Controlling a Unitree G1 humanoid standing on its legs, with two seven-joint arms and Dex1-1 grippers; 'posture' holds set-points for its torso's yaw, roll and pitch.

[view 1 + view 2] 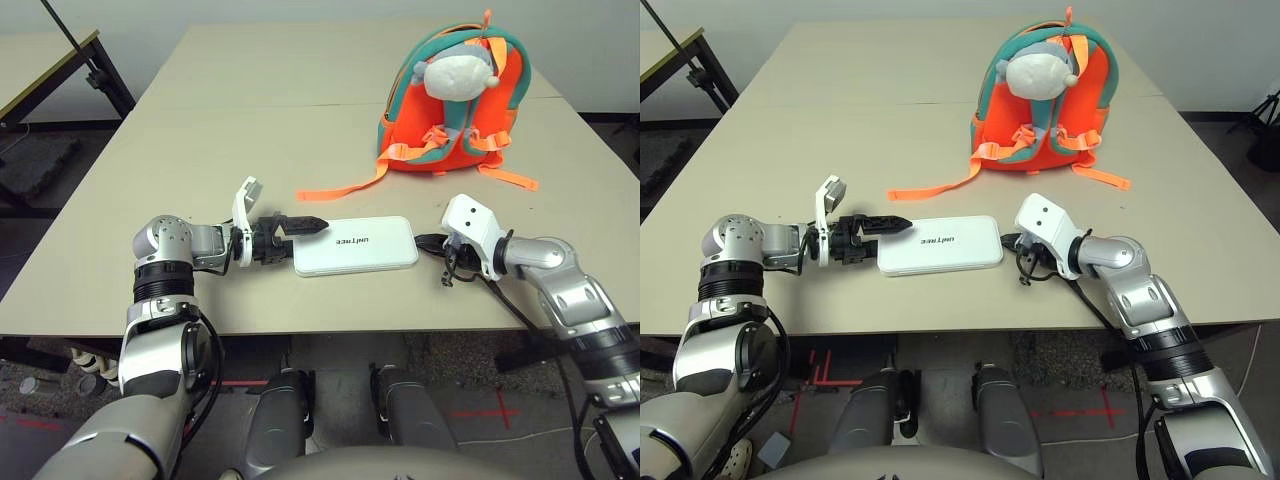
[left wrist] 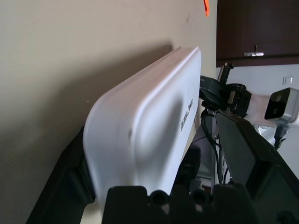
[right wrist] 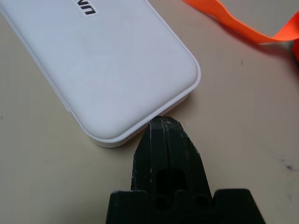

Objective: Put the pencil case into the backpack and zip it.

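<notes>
My gripper will push the pencil case in, and the backpack will take it end first, since a dark slit (image 1: 396,88) shows along the backpack's teal side (image 1: 450,100).
The white pencil case (image 1: 355,245) rests on the table with its left end tipped up, close to the front edge, with its dark lettering facing up. My left gripper (image 1: 300,240) is open, and its fingers (image 2: 243,154) stand on either side of the case's left end (image 2: 140,126). My right gripper (image 3: 163,125) is shut, its tip touching the case's right end (image 3: 121,70). The orange backpack (image 1: 450,120) with teal trim stands upright at the back right, well beyond the case. A grey-white plush charm (image 1: 460,72) hangs on its front. Whether its zipper is open cannot be seen.
A loose orange strap (image 1: 340,188) trails from the backpack across the tan table (image 1: 200,130) toward the case. A second strap (image 1: 510,178) lies to the right. Another table and a black stand (image 1: 95,65) are off to the far left.
</notes>
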